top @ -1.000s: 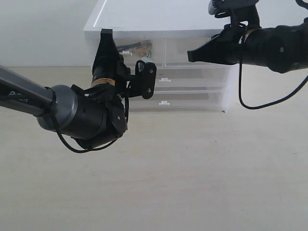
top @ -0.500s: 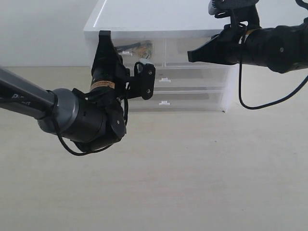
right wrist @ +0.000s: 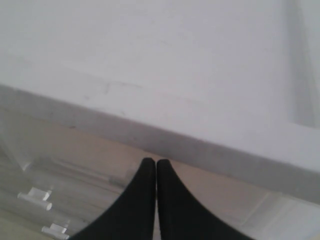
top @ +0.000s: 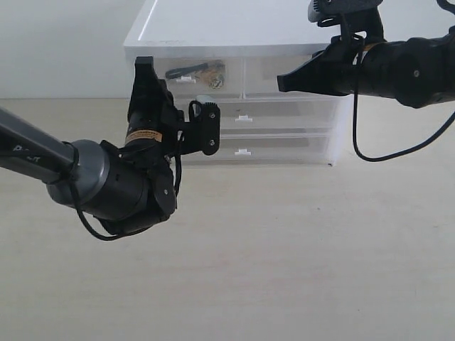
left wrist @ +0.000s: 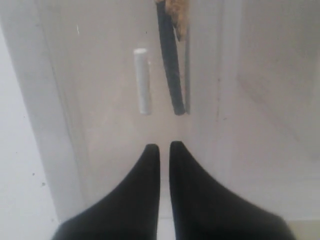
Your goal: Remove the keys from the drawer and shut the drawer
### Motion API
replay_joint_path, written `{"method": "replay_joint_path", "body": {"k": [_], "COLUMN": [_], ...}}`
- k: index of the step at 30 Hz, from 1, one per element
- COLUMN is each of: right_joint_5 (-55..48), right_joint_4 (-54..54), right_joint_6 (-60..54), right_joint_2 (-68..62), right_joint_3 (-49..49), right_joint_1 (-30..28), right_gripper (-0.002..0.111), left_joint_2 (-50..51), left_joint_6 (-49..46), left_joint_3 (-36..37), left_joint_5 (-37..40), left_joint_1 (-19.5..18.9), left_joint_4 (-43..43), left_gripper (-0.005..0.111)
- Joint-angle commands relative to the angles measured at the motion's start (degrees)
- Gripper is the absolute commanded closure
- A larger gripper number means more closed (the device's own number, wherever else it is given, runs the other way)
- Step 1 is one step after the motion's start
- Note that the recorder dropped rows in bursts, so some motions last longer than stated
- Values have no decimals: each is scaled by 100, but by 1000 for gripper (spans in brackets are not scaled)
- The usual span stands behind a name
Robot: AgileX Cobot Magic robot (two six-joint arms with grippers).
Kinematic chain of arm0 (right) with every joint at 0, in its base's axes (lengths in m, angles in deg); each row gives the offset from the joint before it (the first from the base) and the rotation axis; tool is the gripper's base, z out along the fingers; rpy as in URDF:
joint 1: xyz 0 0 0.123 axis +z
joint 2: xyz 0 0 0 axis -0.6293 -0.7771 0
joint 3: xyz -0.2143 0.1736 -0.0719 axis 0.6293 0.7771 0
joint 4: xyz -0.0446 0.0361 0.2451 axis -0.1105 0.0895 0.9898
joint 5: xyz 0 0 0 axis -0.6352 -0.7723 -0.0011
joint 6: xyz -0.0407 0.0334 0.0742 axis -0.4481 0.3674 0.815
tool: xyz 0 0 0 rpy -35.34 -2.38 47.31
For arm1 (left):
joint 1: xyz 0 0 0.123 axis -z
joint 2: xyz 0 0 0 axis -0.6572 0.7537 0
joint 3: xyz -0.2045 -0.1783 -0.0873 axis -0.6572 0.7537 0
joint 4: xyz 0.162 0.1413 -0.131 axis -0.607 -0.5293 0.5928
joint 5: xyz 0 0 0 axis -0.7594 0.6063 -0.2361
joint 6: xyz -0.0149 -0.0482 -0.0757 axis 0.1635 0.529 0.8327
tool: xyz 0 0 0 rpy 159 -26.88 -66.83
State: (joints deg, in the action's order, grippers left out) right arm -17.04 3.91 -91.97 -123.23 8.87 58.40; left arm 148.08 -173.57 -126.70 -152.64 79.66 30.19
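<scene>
I should back my left gripper off and grip the white tab (left wrist: 142,82) from the cabinet's side, because the gripper is closed and faces the drawer front past the drawer handle's end.
The small top-left drawer (top: 179,91) of the white cabinet (top: 234,32) looks pushed in. The keys (top: 207,71) show through its translucent front, a gold and dark bunch beside the white tab handle (top: 185,78). My left gripper (top: 144,64) is shut with nothing in it, at the drawer's left edge, left of the handle. In the left wrist view its tips (left wrist: 160,146) sit just short of the drawer front (left wrist: 100,100), with the handle (left wrist: 142,80) and the black cord (left wrist: 170,65) ahead. My right gripper (top: 281,84) is shut and empty before the top-right drawer; in the right wrist view it (right wrist: 152,161) sits under the cabinet top.
Two full-width drawers (top: 284,117) with white tab handles (top: 243,152) lie below the top pair. The identical top-right small drawer (top: 298,96) is partly covered by the right arm. The cabinet stands on a pale wooden table (top: 284,249) against a white wall.
My left arm has shifted left and slightly down, uncovering the handle and keys of the top-left drawer. The right arm has not moved.
</scene>
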Motion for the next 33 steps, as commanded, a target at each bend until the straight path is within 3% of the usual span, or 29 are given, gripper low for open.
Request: {"method": "replay_joint_path", "body": {"k": [1,3,5,7,12,14,17,21,23,28,33], "right_joint_5": [1353,1353,1329,1315,1292,1292,1292,1265,1251,1201,1158], "right_joint_4": [43,43,43,43,43,43,43,43,43,43,43], "right_joint_6": [-7,-7,-9,-9,-9,-9,-9,-9,7,6,6], "right_joint_2": [-110,-110,-110,-110,-110,-110,-110,-110,-110,-110,-110], "right_joint_3": [-161,-161,-161,-161,-161,-161,-161,-161,-161,-161,-161], "right_joint_1": [-50,-50,-50,-50,-50,-50,-50,-50,-50,-50,-50], "right_gripper": [108,108,108,108,108,108,108,108,108,108,108], "left_joint_2": [-206,-440,-709,-984,-1453,-1631,-1854,-1906,-1906,-1838,-1410], "left_joint_6": [1321,2727,3861,5333,8098,9370,12059,15182,15869,16415,17948], "left_joint_3": [22,142,365,594,1034,1191,1350,1360,1360,1360,1249], "left_joint_5": [-75,504,1398,2245,2961,3223,3275,2527,2214,2141,1394], "left_joint_1": [32,-109,-301,-548,-1184,-1432,-1802,-2235,-2361,-2536,-2776], "left_joint_4": [948,1170,795,-56,-1827,-2703,-4784,-7405,-7920,-8158,-8330], "left_gripper": [103,103,103,103,103,103,103,103,103,101,78]}}
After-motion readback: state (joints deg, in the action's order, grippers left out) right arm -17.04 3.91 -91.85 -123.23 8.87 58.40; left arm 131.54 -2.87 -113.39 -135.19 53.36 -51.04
